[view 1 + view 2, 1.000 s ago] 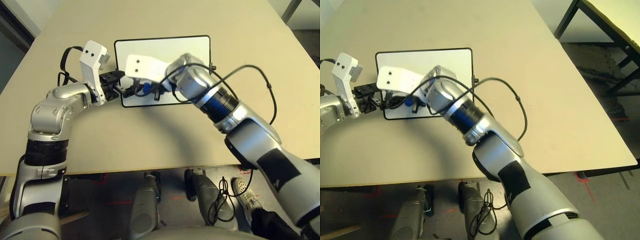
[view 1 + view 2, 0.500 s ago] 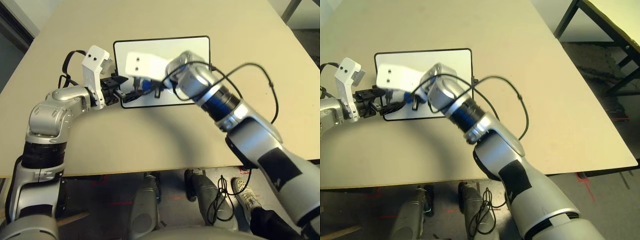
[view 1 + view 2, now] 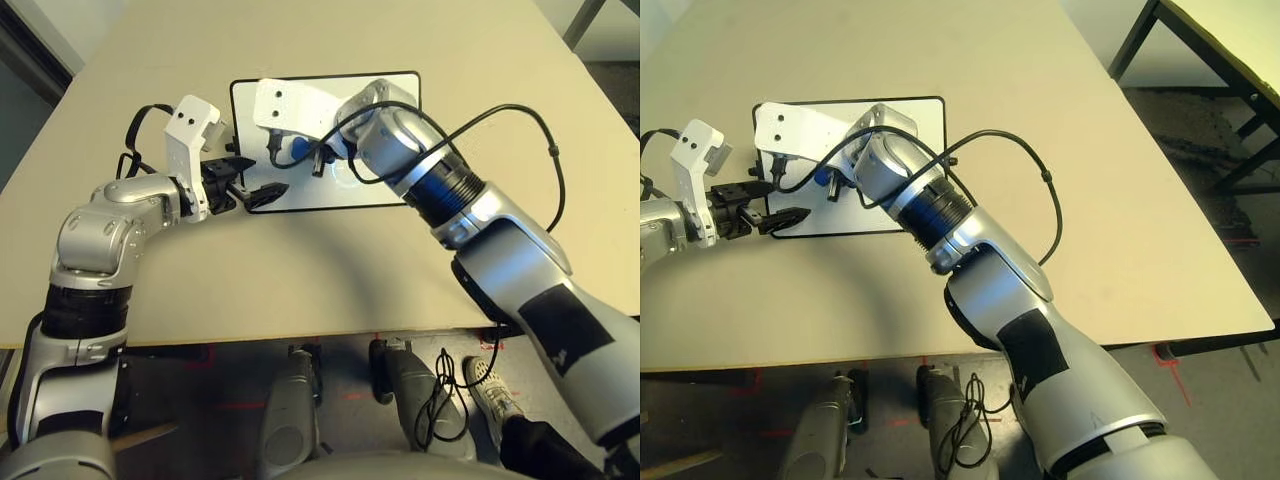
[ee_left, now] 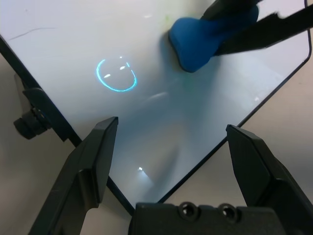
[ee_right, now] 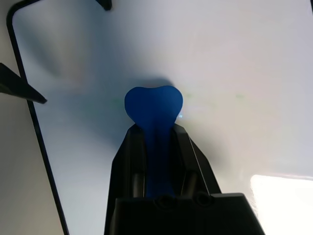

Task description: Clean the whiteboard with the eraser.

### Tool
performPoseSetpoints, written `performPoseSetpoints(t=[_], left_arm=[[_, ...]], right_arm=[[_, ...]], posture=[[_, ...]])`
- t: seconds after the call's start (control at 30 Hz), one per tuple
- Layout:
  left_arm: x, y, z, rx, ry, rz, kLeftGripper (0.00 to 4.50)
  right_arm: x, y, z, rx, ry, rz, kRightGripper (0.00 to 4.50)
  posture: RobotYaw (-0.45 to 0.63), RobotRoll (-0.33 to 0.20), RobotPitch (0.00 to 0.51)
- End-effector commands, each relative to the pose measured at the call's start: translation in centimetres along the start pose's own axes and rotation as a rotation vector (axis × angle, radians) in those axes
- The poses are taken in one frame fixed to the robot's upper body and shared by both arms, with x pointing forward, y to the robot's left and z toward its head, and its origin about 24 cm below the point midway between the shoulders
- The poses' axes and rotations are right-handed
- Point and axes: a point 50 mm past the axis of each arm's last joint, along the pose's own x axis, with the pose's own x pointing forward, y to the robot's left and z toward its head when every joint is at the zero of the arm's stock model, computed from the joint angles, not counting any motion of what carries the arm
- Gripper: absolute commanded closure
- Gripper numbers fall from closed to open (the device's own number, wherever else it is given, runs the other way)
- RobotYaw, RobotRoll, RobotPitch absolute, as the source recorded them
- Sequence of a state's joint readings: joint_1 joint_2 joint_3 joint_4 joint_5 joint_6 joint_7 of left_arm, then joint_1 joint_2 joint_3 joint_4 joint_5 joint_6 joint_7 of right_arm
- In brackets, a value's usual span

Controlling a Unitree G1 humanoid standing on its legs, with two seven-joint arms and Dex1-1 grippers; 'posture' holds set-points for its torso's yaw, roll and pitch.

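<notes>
Faint green traces are on the far side of the eraser. Next, my right gripper wipes the eraser back over them toward the whiteboard's far edge (image 3: pixel 325 77).
The whiteboard (image 3: pixel 315 195) stands tilted on the tan table, its far edge raised, its black frame and a side knob (image 4: pixel 28 122) in sight. My right gripper (image 5: pixel 155 128) is shut on the blue eraser (image 3: pixel 297 150), whose rounded end is over the board's middle, a little left of centre. The eraser (image 4: pixel 203 41) also sits beyond my left gripper (image 4: pixel 171 127). That gripper is open, its fingers (image 3: pixel 262 192) spread over the board's near left corner with nothing between them. A faint green trace (image 5: pixel 239 97) remains beside the eraser.
The tan table (image 3: pixel 300 270) stretches wide around the board, with bare room in front of it and to the right. A black cable (image 3: pixel 520 125) loops off my right forearm above the table. A second table (image 3: pixel 1230 40) stands on the floor at the far right.
My right gripper has carried the eraser slightly up and toward the board's far edge. The left gripper has stayed at the near left corner, shifting only slightly.
</notes>
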State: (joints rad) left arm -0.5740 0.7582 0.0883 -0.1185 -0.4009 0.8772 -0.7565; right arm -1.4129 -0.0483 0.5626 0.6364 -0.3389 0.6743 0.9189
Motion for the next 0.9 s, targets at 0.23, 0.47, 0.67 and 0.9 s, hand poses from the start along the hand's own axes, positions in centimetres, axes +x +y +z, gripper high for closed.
performPoseSetpoints(t=[0.23,0.47,0.67,0.9], left_arm=[[0.1,-0.2,-0.1,0.009,0.02,-0.016,0.0],[0.2,-0.2,-0.1,0.01,0.02,-0.02,0.0],[0.3,-0.3,0.0,0.01,0.02,-0.023,0.0],[0.4,-0.2,0.0,0.009,0.021,-0.024,0.0]], right_arm=[[1.2,3.9,-1.7,-0.028,0.04,0.131,3.93],[0.4,0.8,-1.2,0.015,0.027,0.024,3.93],[-0.2,-1.9,-0.9,0.069,0.014,-0.068,3.93],[0.9,0.0,-1.4,0.049,0.038,0.017,3.93]], posture=[[0.05,0.0,0.249],[0.05,0.0,0.249],[0.05,0.0,0.244],[0.04,0.0,0.247]])
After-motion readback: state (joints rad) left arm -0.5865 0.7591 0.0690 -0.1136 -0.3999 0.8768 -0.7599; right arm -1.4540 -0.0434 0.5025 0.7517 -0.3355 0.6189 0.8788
